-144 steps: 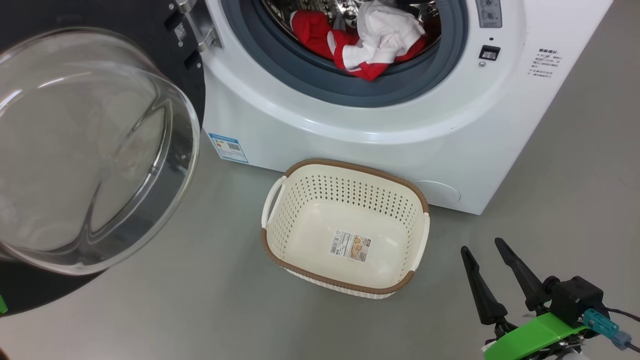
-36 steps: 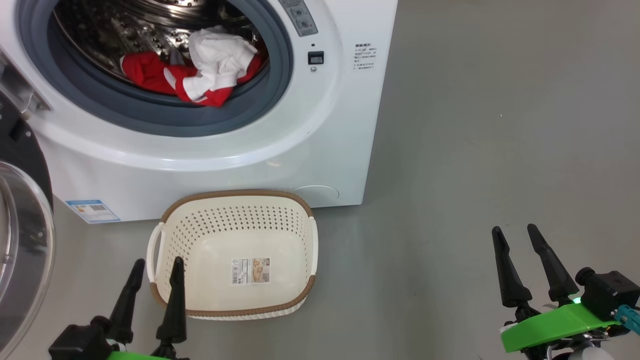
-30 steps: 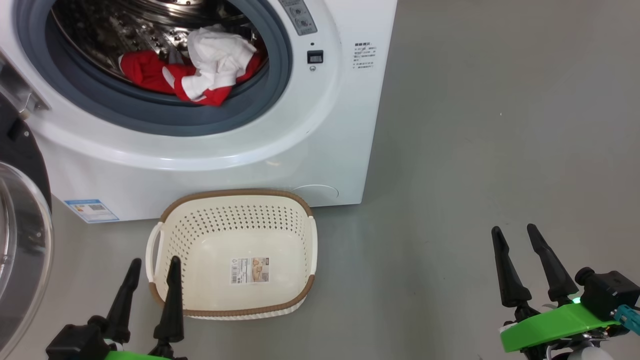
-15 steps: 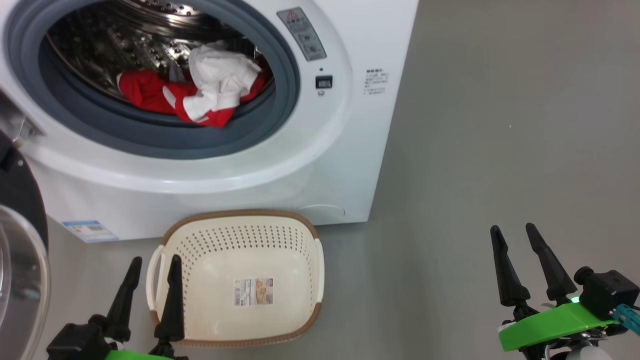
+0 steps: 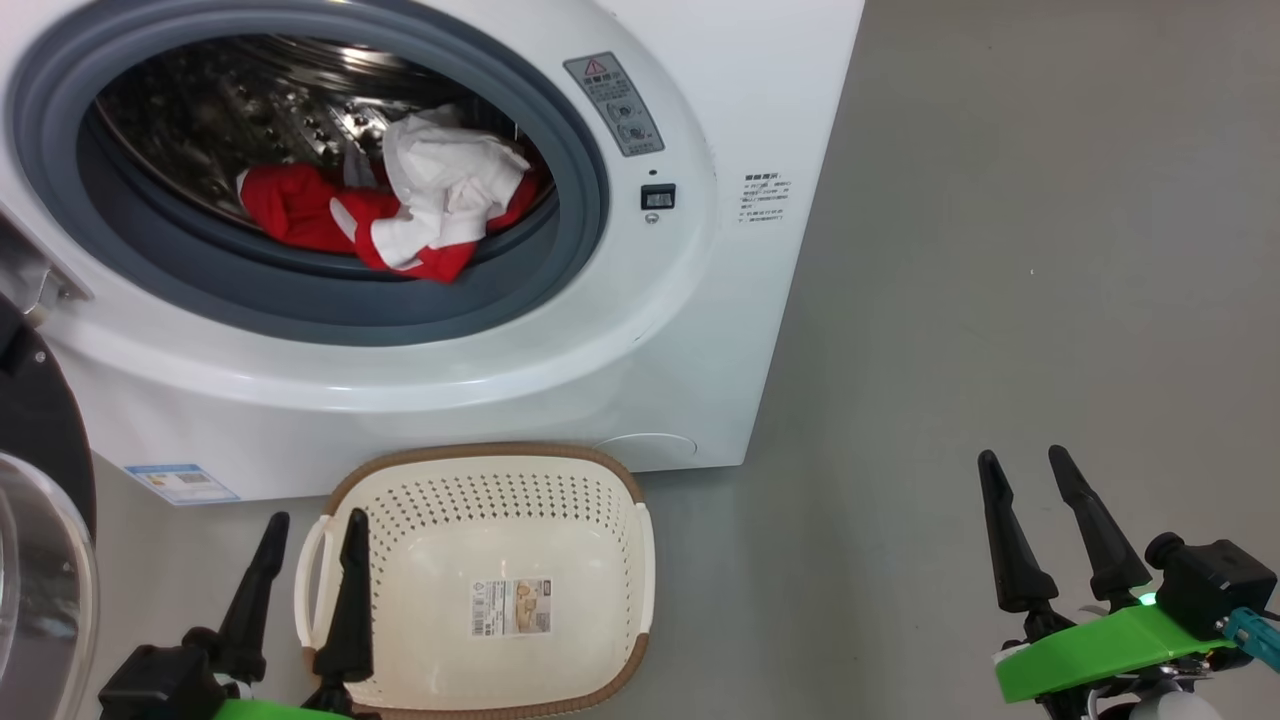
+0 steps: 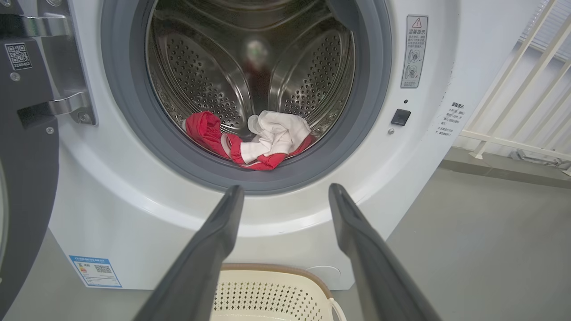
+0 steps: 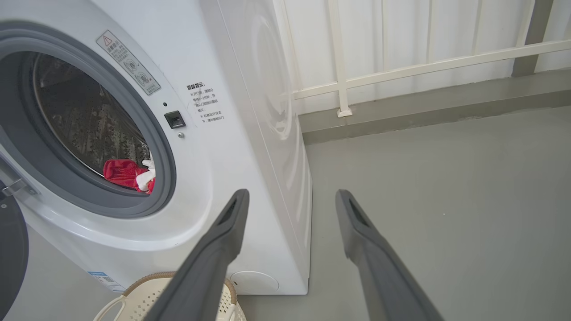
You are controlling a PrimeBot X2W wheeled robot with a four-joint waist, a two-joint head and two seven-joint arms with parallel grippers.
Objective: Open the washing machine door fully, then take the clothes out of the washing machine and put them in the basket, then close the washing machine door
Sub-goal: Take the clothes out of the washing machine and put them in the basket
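Observation:
I expect the red cloth (image 5: 450,263) to drag out over the drum's rim when I pull, because the white cloth's lower end (image 5: 403,240) runs in among the red cloth's folds.
The white washing machine (image 5: 660,330) stands with its door (image 5: 40,560) swung open at the far left, black rim and clear glass bowl showing. Red and white clothes (image 5: 400,215) lie at the drum's front lip, also visible as clothes (image 6: 254,142) in the left wrist view. The cream basket (image 5: 600,500) sits on the floor before the machine, with nothing in it but its label. My left gripper (image 5: 315,525) is open, one finger over the basket's left rim. My right gripper (image 5: 1025,465) is open above bare floor at the lower right.
Grey floor (image 5: 1000,250) stretches to the right of the machine. A white railing (image 7: 401,67) runs along the wall behind the machine. A blue label sticker (image 5: 180,482) marks the machine's lower front.
The head camera has tilted up and shifted, so machine and basket sit lower in the picture. The left gripper has come into view at the lower left and stays open; the right gripper stays open.

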